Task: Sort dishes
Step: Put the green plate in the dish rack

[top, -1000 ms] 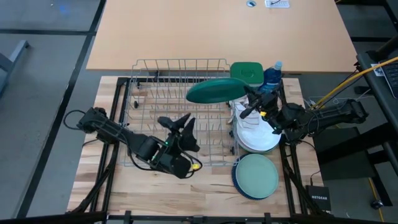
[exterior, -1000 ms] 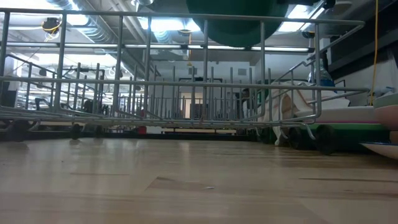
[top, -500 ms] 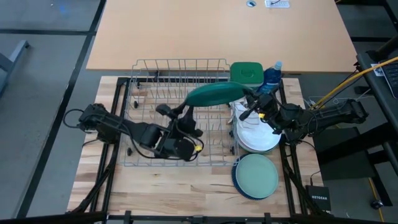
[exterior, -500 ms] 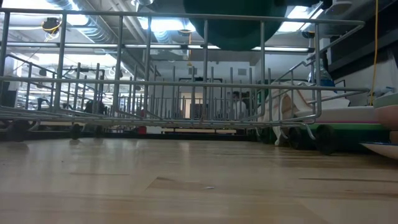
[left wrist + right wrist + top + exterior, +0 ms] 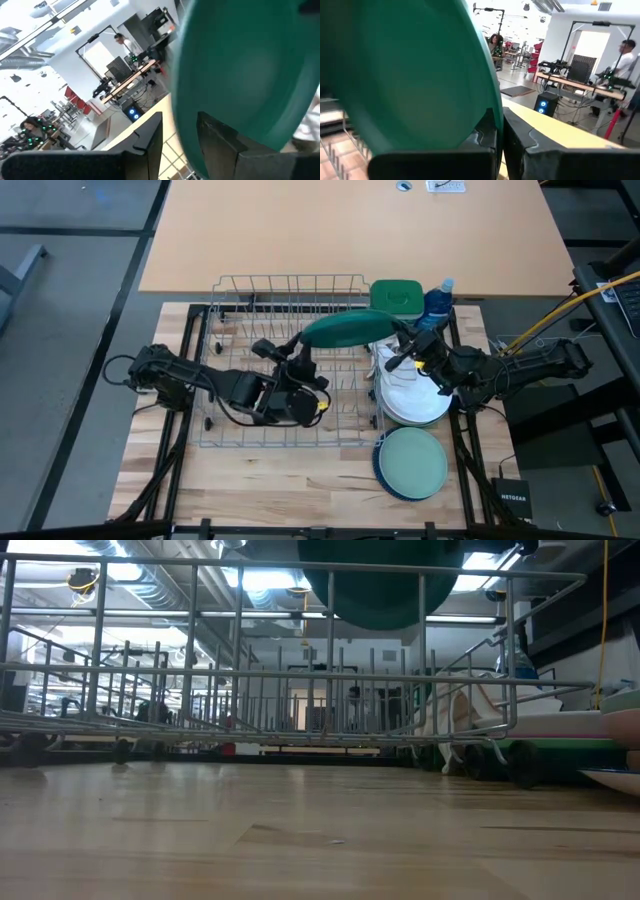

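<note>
I should use my left gripper to take the plate's free rim (image 5: 309,335) and carry the dark green plate to the rack's opposite corner (image 5: 230,292), because my right gripper is holding it far from that corner.
A dark green plate (image 5: 345,328) hangs tilted over the far right part of the wire dish rack (image 5: 250,380); it also shows at the top of the low view (image 5: 380,585). My right gripper (image 5: 398,346) is shut on its right edge. My left gripper (image 5: 285,352) is open over the rack at the plate's left edge. In the left wrist view its fingers (image 5: 150,142) stand on either side of the plate's rim (image 5: 184,125); I cannot tell whether they touch it. White plates (image 5: 420,405) are stacked right of the rack. A pale teal plate (image 5: 412,460) lies on a navy one (image 5: 383,472). My right gripper pinches the dark green plate's rim (image 5: 487,107) between its two fingers (image 5: 522,142), coming level from the table's right side. The plate is lifted clear above the rack and tilted, reaching out from the fingers toward the table's left.
A beige-and-white cloth (image 5: 395,370) lies on the white plate stack. A green square-lidded tub (image 5: 396,295) and a blue bottle (image 5: 437,300) stand behind it at the far edge. The rack's upright wires (image 5: 330,670) stand under the plate.
My left gripper has risen from the rack's near side and gone toward the far edge, up to the dark green plate's left rim, staying open. The plate has stayed in my right gripper and has sunk a little toward the rack.
</note>
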`<state>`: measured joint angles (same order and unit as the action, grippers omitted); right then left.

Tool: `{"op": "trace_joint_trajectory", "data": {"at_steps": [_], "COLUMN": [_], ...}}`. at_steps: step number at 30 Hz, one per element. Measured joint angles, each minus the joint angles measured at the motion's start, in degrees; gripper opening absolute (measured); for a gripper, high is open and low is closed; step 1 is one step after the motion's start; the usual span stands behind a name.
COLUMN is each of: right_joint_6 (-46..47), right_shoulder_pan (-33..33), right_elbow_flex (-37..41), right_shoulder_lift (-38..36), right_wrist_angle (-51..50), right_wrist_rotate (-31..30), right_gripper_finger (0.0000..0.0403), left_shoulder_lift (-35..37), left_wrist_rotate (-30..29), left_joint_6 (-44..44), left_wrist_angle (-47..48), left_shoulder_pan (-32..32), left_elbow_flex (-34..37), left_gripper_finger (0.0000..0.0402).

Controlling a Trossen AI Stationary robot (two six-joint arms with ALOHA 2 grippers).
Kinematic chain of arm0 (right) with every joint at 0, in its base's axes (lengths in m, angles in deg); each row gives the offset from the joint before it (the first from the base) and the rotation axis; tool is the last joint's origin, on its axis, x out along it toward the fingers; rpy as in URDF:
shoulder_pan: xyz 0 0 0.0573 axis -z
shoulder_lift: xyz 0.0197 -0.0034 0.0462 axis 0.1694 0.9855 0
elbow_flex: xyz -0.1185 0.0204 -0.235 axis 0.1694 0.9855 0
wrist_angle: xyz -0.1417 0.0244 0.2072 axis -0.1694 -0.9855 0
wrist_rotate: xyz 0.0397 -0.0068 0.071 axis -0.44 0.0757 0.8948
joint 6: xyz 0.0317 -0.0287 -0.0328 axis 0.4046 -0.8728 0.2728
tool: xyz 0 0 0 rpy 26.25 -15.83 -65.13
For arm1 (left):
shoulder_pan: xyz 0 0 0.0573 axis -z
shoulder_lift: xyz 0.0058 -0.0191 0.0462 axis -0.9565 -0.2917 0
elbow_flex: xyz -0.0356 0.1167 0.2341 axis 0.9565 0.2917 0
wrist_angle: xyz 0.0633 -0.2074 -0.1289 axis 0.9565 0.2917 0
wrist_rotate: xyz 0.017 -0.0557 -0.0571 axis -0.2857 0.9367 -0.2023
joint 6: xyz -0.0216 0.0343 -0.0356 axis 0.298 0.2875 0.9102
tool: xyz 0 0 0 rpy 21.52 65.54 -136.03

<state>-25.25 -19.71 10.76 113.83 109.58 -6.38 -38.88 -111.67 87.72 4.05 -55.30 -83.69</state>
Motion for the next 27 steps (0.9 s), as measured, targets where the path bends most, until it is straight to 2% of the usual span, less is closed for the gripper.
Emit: {"op": "trace_joint_trajectory", "data": {"at_steps": [9, 14, 23, 27], "right_joint_6": [-0.9, -0.9, -0.8, -0.8], "right_shoulder_pan": [0.0, 0.0, 0.0, 0.0], "right_elbow_flex": [0.0, 0.0, 0.0, 0.0], "right_shoulder_lift": [0.0, 0.0, 0.0, 0.0], "right_wrist_angle": [0.0, 0.0, -0.3, -0.4], "right_wrist_rotate": [0.7, 4.8, 6.8, 6.7], "right_gripper_finger": [0.0011, 0.0011, 0.0011, 0.0012], "left_shoulder_lift": [0.0, 0.0, 0.0, 0.0], "left_wrist_rotate": [0.0, 0.0, 0.2, 3.3], "left_joint_6": [0.7, 0.1, -3.8, -5.6], "left_wrist_angle": [-0.1, 0.0, 0.0, 0.1], "left_shoulder_pan": [2.8, 0.9, -3.2, -4.7], "left_elbow_flex": [0.0, 0.0, 0.0, 0.0], "left_gripper_finger": [0.0111, 0.0111, 0.0111, 0.0111]}}
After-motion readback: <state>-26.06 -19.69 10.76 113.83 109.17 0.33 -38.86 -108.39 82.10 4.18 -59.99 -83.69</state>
